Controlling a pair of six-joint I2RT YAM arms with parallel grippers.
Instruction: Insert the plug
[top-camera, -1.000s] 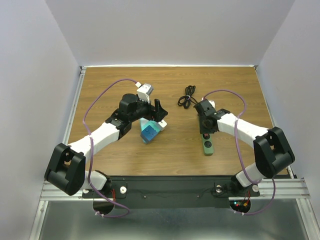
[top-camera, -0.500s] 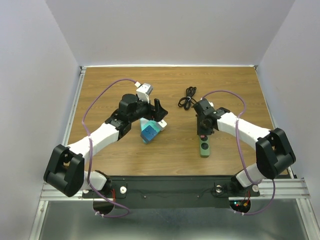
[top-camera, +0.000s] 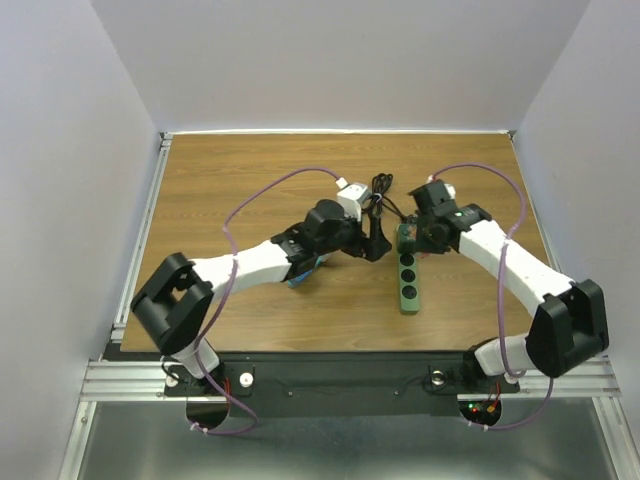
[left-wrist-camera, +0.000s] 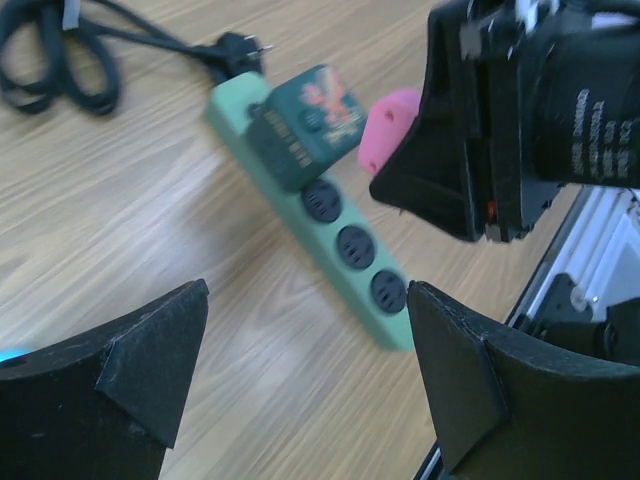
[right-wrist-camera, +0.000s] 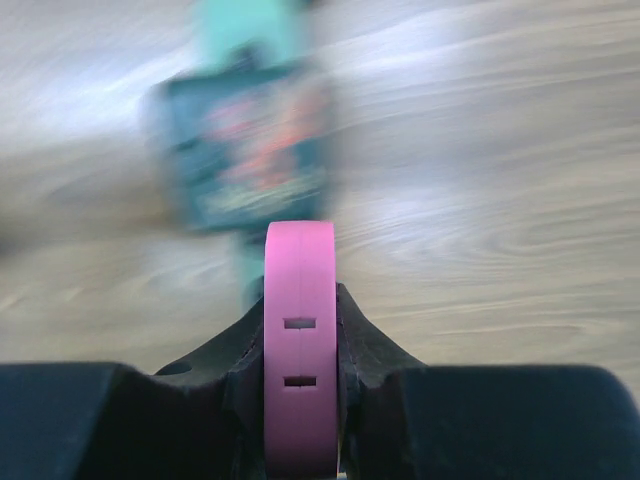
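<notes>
The robot's right gripper is too close to the dark green block (left-wrist-camera: 335, 125) and should move away while the left gripper takes hold of that block (left-wrist-camera: 300, 128) and slides the power strip over.
A green power strip (top-camera: 408, 282) with several sockets lies right of centre; it also shows in the left wrist view (left-wrist-camera: 345, 240). A dark green block (left-wrist-camera: 303, 128) sits on its far end and appears blurred in the right wrist view (right-wrist-camera: 250, 150). My right gripper (top-camera: 416, 236) is shut on a flat pink plug (right-wrist-camera: 300, 350) with two slots and holds it just beside that block (left-wrist-camera: 392, 122). My left gripper (top-camera: 377, 243) is open and empty, well above the wood just left of the strip (left-wrist-camera: 300, 380). A black plug (left-wrist-camera: 240, 55) on a coiled cable (top-camera: 377, 193) lies behind the strip.
A teal and blue box (top-camera: 300, 276) lies on the table, partly hidden under my left forearm. The two grippers are close together near the far end of the strip. The table's raised rim (top-camera: 160, 190) runs along the left side.
My left arm has swung right, away from the teal box, to beside the power strip. My right gripper has risen at the strip's far end, with the pink plug.
</notes>
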